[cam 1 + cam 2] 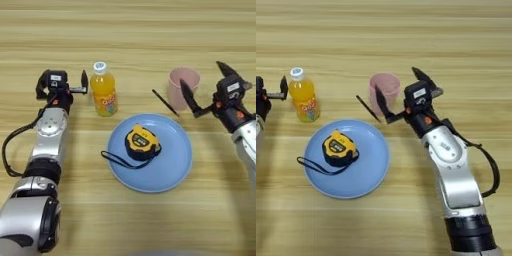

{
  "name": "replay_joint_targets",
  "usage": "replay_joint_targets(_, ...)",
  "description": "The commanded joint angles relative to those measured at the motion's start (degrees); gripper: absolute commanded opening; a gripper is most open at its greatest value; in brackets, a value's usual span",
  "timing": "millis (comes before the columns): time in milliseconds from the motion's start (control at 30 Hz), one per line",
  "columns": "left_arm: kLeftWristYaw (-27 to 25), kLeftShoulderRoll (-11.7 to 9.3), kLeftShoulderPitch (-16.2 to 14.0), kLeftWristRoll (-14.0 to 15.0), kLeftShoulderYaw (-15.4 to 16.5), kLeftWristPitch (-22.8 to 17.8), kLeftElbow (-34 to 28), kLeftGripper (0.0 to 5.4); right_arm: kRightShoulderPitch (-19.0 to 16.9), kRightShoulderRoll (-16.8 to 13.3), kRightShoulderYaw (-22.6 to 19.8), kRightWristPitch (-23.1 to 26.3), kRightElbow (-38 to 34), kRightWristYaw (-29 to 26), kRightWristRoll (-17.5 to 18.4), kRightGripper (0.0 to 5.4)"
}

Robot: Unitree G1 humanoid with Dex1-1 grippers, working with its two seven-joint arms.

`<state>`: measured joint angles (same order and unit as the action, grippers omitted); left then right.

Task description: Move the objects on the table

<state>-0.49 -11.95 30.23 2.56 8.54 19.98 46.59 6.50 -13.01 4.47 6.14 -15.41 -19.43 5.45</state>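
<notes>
My gripper will trail the black strap (127, 165) across the plate as it carries the yellow-black tape measure away, since the strap lies slack over the plate's rim (109, 154).
The small orange juice bottle (103, 91) with a white cap stands upright on the wooden table (130, 30). My left gripper (80, 85) sits just left of it, close to its neck. The yellow-black tape measure (142, 142) lies on a blue plate (175, 165), its black strap trailing over the plate's left rim. The pink cup (181, 85) stands upright behind the plate's right side. My right gripper (400, 91) is open wide at the cup's right side. Its near finger (380, 106) crosses in front of the cup's wall and the far finger stands well right of it.
A thin black stick (165, 103) lies slanted on the table just left of the cup, above the plate's rim. Bare wood stretches across the back of the table and in front of the plate.
</notes>
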Motion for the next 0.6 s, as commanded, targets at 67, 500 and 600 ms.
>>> replay_joint_targets(67,0.4,0.5,-0.7,-0.5,-0.4,-1.6,-1.5,5.35,-2.3,-0.5,5.5,4.8,-1.3,-4.9,1.8,5.40)
replay_joint_targets(500,0.9,0.9,-1.4,-0.7,-0.7,-2.6,-3.3,5.35,-2.1,0.9,14.2,4.8,8.4,-9.3,-0.4,5.40)
replay_joint_targets(600,1.0,1.0,-1.6,-0.8,-0.8,-2.7,-3.6,5.35,-2.2,1.4,14.6,5.4,9.5,-9.2,-0.4,5.40)
